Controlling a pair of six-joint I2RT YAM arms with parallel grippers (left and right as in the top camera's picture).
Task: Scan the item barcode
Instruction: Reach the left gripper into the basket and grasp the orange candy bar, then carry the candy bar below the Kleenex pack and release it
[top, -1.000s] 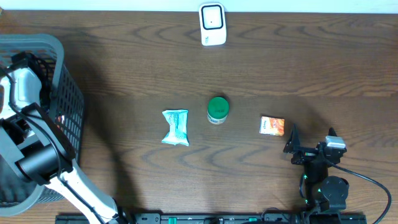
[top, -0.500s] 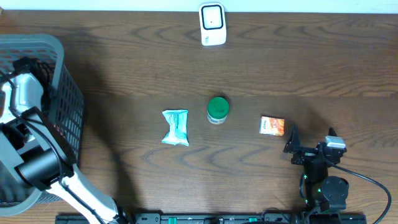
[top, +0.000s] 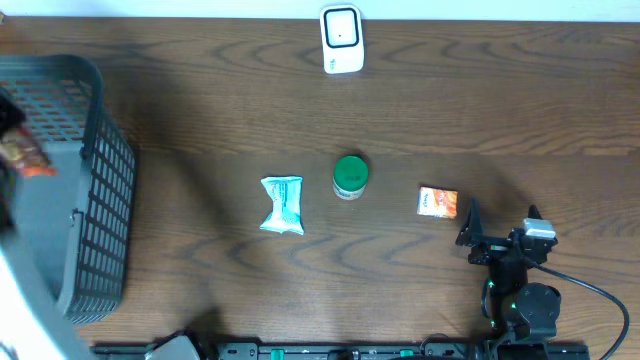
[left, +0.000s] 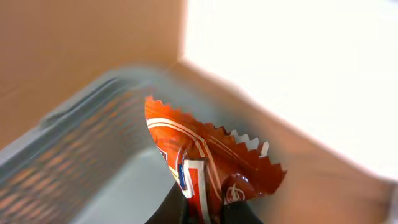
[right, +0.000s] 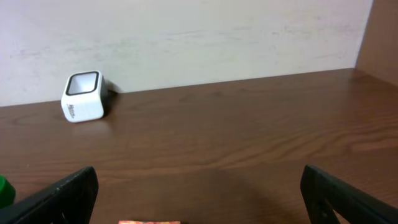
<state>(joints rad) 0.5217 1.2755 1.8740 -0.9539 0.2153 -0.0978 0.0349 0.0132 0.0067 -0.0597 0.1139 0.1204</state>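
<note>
The tabletop before my right gripper (top: 428, 248) is clear, so my left gripper goes on carrying the orange-red snack packet until it lets go of the packet next to the small orange box (top: 437, 202).
An orange-red snack packet (left: 205, 162) with zigzag edges is pinched at its lower end by my left gripper (left: 208, 211), which is shut on it above the grey basket (left: 74, 143). From overhead the packet (top: 28, 160) is only an orange blur at the left edge, over the basket (top: 100, 200). The white barcode scanner (top: 341, 38) stands at the table's far middle, also in the right wrist view (right: 84, 96). My right gripper (top: 500, 228) rests near the front right, jaws wide open and empty (right: 199, 190).
On the table lie a teal packet (top: 283, 204), a jar with a green lid (top: 350, 176) and a small orange box (top: 438, 202). The box sits just ahead of the right gripper. A pale wall rises behind the scanner.
My left gripper has shut on the orange-red packet and risen fast out of the basket, so the arm is now a blur at the left edge. The right arm has not moved.
</note>
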